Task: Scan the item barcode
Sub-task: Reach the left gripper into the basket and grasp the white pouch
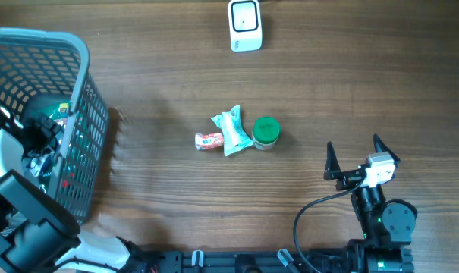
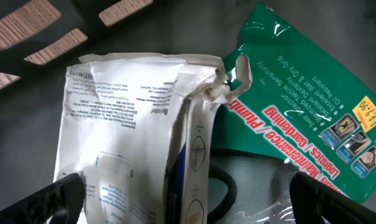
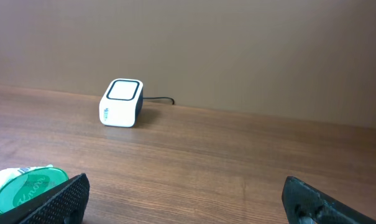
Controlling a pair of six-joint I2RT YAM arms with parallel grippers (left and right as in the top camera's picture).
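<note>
Next, I move the finger of my left gripper that overlaps the white packet's edge (image 2: pixel 59 163) so that it is over the basket's bottom (image 2: pixel 26 146), and straddle the white packet before I close.
The white barcode scanner (image 1: pixel 245 25) stands at the far edge of the table; the right wrist view shows this scanner (image 3: pixel 121 103) with its cable. My left gripper (image 2: pixel 194 199) is down inside the grey basket (image 1: pixel 77 53), open. A white printed packet (image 2: pixel 125 124) lies between its fingers, which are not closed on it. A green packet (image 2: pixel 299 106) lies beside the white one. My right gripper (image 1: pixel 362 152) hovers open over bare table at the near right, holding nothing.
Mid-table lie a small red packet (image 1: pixel 208 141), a white-and-green packet (image 1: pixel 233 132) and a green-lidded jar (image 1: pixel 265 132). The jar's lid (image 3: pixel 26 186) shows just left of my right gripper's left finger. A black loop (image 2: pixel 228 186) lies in the basket.
</note>
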